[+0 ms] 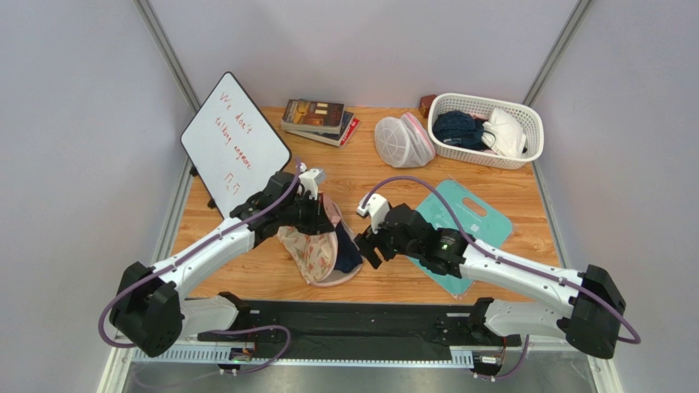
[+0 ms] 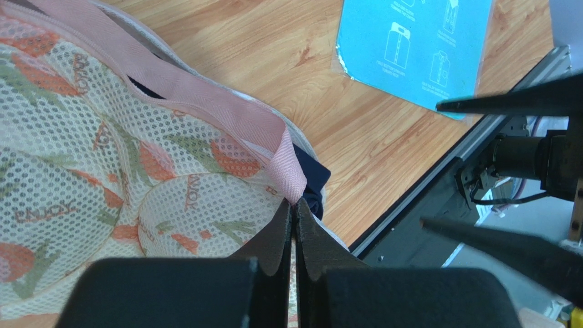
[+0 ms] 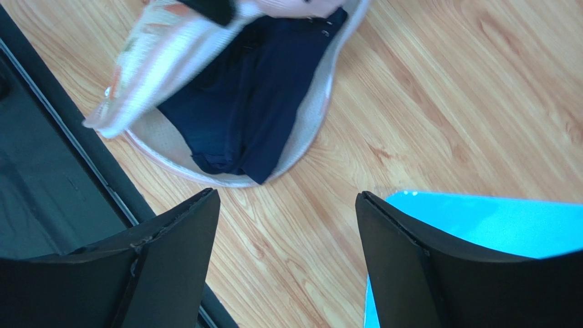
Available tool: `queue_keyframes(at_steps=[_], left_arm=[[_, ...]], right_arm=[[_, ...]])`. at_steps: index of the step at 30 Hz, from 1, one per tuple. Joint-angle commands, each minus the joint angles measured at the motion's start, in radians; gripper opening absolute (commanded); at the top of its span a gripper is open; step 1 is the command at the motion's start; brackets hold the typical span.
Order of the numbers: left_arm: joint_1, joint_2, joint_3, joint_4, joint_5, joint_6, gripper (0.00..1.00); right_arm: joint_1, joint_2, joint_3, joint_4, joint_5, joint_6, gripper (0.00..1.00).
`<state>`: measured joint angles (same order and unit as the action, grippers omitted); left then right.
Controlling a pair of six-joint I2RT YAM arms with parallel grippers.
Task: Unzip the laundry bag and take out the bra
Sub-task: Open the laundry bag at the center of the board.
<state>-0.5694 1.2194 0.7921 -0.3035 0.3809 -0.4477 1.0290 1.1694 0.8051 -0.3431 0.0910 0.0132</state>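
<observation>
The laundry bag's upper flap [image 1: 314, 255] will swing back like a book cover when I open it, because the laundry bag's unzipped rim [image 1: 353, 275] is wide open around the navy bra.
The laundry bag [image 1: 308, 250], cream with an orange floral print and pink edging, lies on the table near the front edge. My left gripper [image 1: 318, 214] is shut on its pink strap [image 2: 284, 160] and holds the upper flap lifted; in the left wrist view the jaws [image 2: 295, 203] pinch the strap's end beside the floral mesh [image 2: 102, 171]. The bag is open, and the navy bra [image 3: 253, 102] lies inside on the lower lobe; it also shows in the top view [image 1: 349, 255]. My right gripper [image 1: 367, 248] is open and empty just right of the bag, above bare wood [image 3: 287, 198].
A teal board [image 1: 461, 233] lies under the right arm. At the back stand a whiteboard [image 1: 234, 143], stacked books [image 1: 320, 121], a white mesh dome bag [image 1: 404, 141] and a white basket [image 1: 525, 123] with clothes. The black base rail [image 3: 41, 164] runs along the near edge.
</observation>
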Motion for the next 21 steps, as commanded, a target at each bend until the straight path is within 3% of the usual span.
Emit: queue_keyframes(at_steps=[1,5,12,21], left_arm=[[0.0,-0.106,-0.037,0.011,-0.026,-0.003,0.0],[0.0,-0.225,-0.079,-0.008,-0.06,0.001,0.0],[0.0,-0.391,-0.146,-0.081,-0.128,-0.003,0.0],[0.0,-0.506,-0.156,-0.19,-0.186,0.013,0.0]], right_arm=[[-0.121,-0.094,-0.07,0.113,-0.147,0.106,0.78],[-0.217,-0.047,-0.077,0.148,-0.27,0.183,0.74],[-0.225,0.2,-0.004,0.225,-0.264,0.301,0.59],[-0.225,0.423,0.137,0.236,-0.247,0.252,0.47]])
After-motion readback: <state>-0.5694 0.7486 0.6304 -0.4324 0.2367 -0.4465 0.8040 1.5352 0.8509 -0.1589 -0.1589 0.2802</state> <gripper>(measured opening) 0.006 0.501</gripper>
